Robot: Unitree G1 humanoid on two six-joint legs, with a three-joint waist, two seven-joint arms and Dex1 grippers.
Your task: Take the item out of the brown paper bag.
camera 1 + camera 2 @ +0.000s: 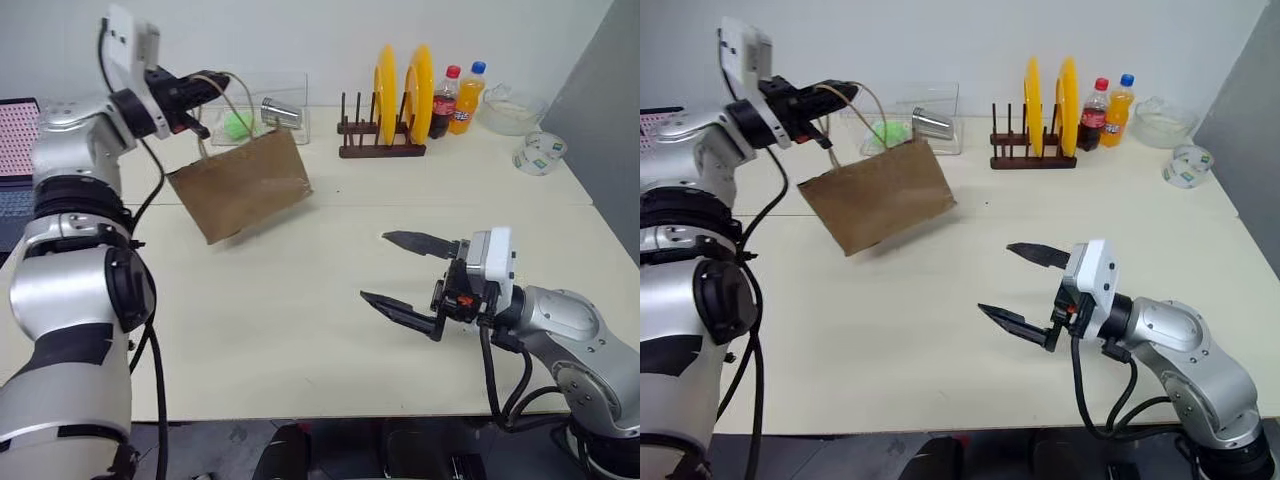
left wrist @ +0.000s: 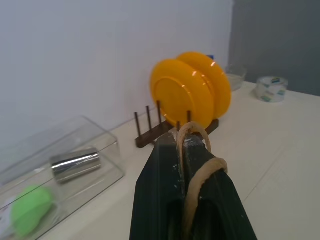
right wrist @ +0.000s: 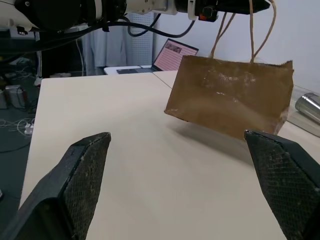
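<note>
The bag hangs by its handle with its bottom down, and the table's middle is clear, so my left gripper should keep carrying it there until it stands upright.
The brown paper bag hangs tilted in the air above the back left of the table, clear of its surface. My left gripper is shut on the bag's tan loop handle, which wraps over the closed fingers. The item is hidden inside the bag. My right gripper stands open low over the front right of the table, pointing left toward the bag, with nothing between its fingers.
A clear box with a green ball and a metal can sits behind the bag. At the back stand a rack with yellow plates, a cola bottle, an orange soda bottle, a glass bowl and tape. A laptop is at far left.
</note>
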